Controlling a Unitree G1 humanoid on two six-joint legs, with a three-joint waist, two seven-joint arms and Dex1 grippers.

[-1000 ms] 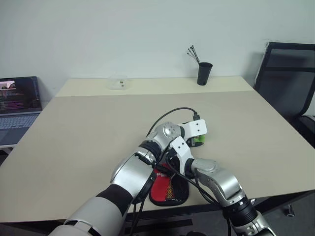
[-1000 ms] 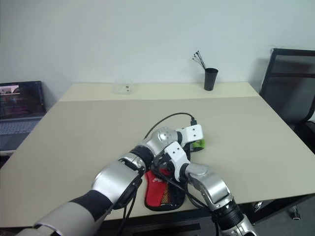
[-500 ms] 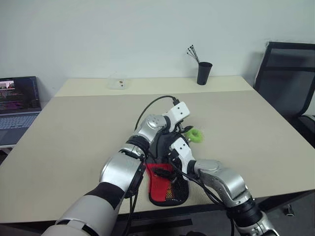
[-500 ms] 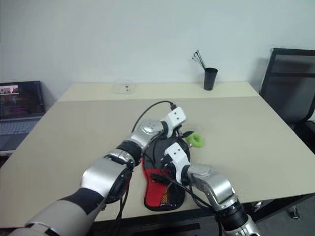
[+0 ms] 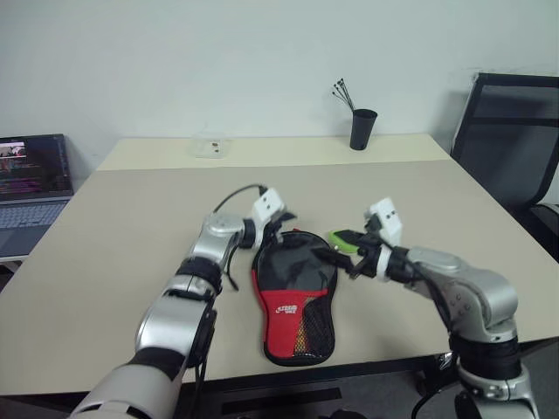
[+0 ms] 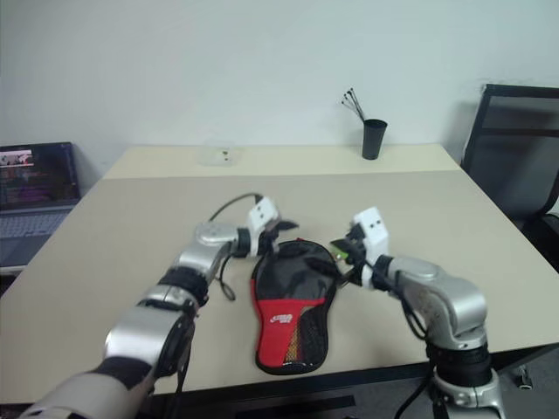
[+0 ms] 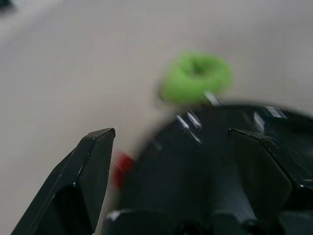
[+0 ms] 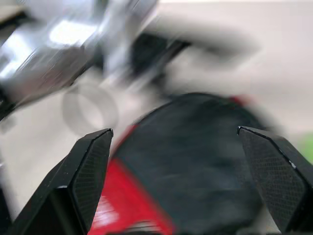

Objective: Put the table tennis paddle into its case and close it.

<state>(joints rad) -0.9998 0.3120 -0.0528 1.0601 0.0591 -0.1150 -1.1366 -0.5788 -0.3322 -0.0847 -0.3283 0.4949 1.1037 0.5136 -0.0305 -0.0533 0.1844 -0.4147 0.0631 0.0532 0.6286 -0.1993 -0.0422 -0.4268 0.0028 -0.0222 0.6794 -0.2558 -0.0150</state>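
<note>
I expect the lime-green ring tag (image 5: pixel 343 242) to pull the zipper down the case's side when I pull toward me, because it lies beside the head's edge (image 5: pixel 327 243).
The case (image 5: pixel 295 292) lies flat near the table's front edge, with its round black head pointing away from me and its red logo panel toward me. Its lime-green ring tag (image 5: pixel 340 236) rests on the table at the head's far right. The table tennis paddle is hidden. My left gripper (image 5: pixel 281 225) hovers open at the head's far left edge, and the left wrist view shows the case (image 7: pixel 205 161) and the ring tag (image 7: pixel 195 78) ahead of it. My right gripper (image 5: pixel 345 253) hangs open just right of the head, above the ring tag, holding nothing.
A black cup with sticks (image 5: pixel 362 129) and a clear plastic box (image 5: pixel 210 146) stand at the table's far side. A laptop (image 5: pixel 31 188) sits off to the left, a black chair (image 5: pixel 511 148) to the right. The table (image 5: pixel 131 253) is bare around the case.
Both arms have drawn apart off the case: the left gripper swung left, the right gripper moved right and up. The case now lies uncovered.
</note>
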